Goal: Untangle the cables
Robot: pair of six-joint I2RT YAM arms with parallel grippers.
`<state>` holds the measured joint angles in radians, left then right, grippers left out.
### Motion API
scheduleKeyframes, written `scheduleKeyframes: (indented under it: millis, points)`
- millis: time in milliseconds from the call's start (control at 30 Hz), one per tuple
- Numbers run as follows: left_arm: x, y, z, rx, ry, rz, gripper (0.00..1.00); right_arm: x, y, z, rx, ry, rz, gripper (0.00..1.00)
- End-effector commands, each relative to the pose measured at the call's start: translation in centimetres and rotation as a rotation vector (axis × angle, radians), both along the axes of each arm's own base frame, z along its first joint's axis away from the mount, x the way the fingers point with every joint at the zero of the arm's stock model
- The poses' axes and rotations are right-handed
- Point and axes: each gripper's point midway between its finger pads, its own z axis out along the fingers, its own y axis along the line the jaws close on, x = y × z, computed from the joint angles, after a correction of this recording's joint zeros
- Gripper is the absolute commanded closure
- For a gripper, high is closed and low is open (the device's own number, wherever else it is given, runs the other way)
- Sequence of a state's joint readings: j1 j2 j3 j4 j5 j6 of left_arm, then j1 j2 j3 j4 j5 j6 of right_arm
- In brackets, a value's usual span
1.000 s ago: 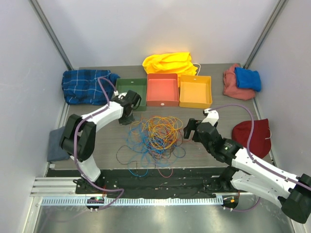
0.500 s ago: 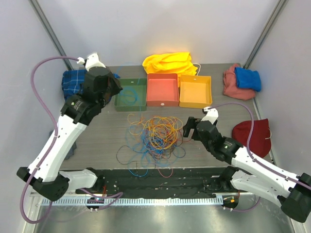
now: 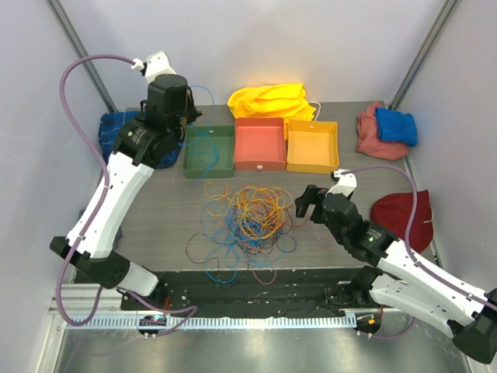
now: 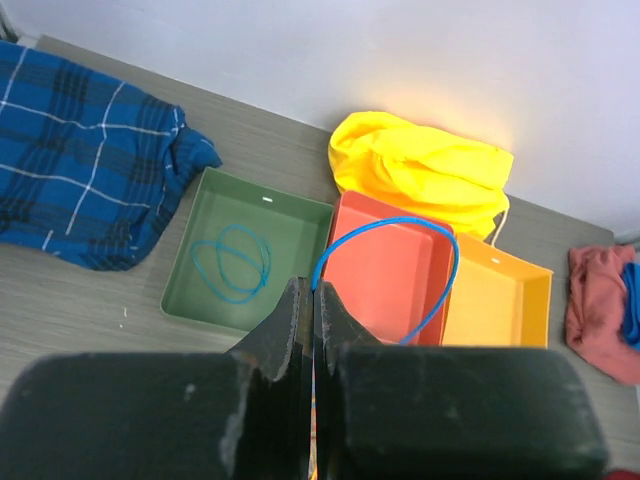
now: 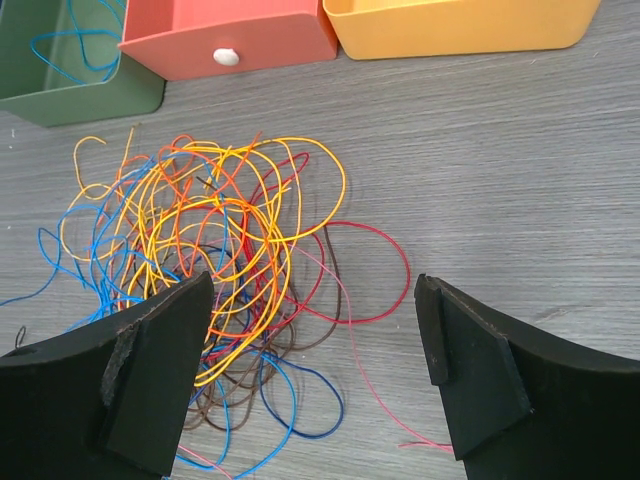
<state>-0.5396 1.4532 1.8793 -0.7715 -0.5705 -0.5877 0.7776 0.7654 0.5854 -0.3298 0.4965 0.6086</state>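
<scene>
The held blue cable [image 3: 212, 96] is hanging clear of the heap, so the robot's left gripper should next move down closer to the green tray [image 3: 208, 152] and open above it, to drop the cable in with the blue coil.
The cables [image 3: 247, 214] lie in a tangled heap of orange, yellow, blue, red and brown strands mid-table; the heap also shows in the right wrist view [image 5: 215, 235]. My left gripper [image 3: 189, 118] is raised high over the green tray [image 3: 208, 172]. It is shut on a blue cable [image 4: 390, 219] that arcs out from its fingertips [image 4: 297, 300]. Another blue cable [image 4: 232, 265] lies coiled inside the green tray [image 4: 265, 203]. My right gripper [image 5: 315, 350] is open and empty, low over the heap's right edge, above a red loop [image 5: 375, 275].
A red tray [image 3: 259, 144] and a yellow tray [image 3: 312, 146] stand beside the green one. Cloths lie around: yellow [image 3: 268, 99], blue plaid [image 3: 116, 128], pink [image 3: 371, 134], blue [image 3: 396, 126], dark red [image 3: 404, 217], grey [image 3: 89, 233].
My left arm has risen from the heap's far left edge and swung back over the green tray with a blue cable. A blue cable now lies in the tray. The right arm barely moved.
</scene>
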Motion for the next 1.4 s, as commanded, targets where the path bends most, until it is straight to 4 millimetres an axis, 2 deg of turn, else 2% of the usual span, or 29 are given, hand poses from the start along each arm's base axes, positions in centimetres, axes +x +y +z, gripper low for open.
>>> scheduleKeyframes:
  millis: [0,133,400,500,633,733,933,1167,1267,1300,1367]
  points:
    - [1.5,1.2,0.7,0.039,-0.014,0.060,1.00,0.2,-0.5,2.2,0.036,-0.048,-0.035,0.10]
    - [3.4,1.4,-1.2,0.049,0.024,0.078,1.00,0.2,-0.7,1.9,0.023,-0.047,-0.038,0.09]
    - [7.5,2.3,-6.5,0.061,0.119,0.118,1.00,0.6,-0.9,1.0,-0.032,-0.035,-0.041,0.09]
    - [8.7,2.7,-7.7,0.059,0.138,0.131,1.00,0.7,-1.1,0.7,-0.046,-0.034,-0.050,0.09]
    - [10.4,2.4,-10.2,0.059,0.180,0.129,1.00,0.9,-0.8,0.4,-0.060,-0.026,-0.048,0.09]
    - [11.3,1.9,-12.2,0.074,0.220,0.117,1.00,1.1,-0.6,-0.1,-0.069,-0.018,-0.043,0.09]
    - [12.5,1.4,-14.7,0.095,0.257,0.104,1.00,1.4,-0.1,-0.3,-0.080,-0.012,-0.030,0.08]
    - [14.7,3.9,-17.3,0.102,0.329,0.131,1.00,1.5,0.2,-0.5,-0.080,-0.007,-0.022,0.08]
    - [14.8,4.2,-18.2,0.102,0.342,0.137,1.00,1.5,0.2,-0.5,-0.071,-0.004,-0.023,0.08]
    - [14.7,4.0,-17.9,0.088,0.331,0.133,1.00,1.5,0.2,-0.5,-0.071,-0.004,-0.023,0.08]
    - [14.4,3.8,-19.1,0.078,0.353,0.122,0.98,1.5,0.4,-0.5,-0.065,-0.005,-0.020,0.08]
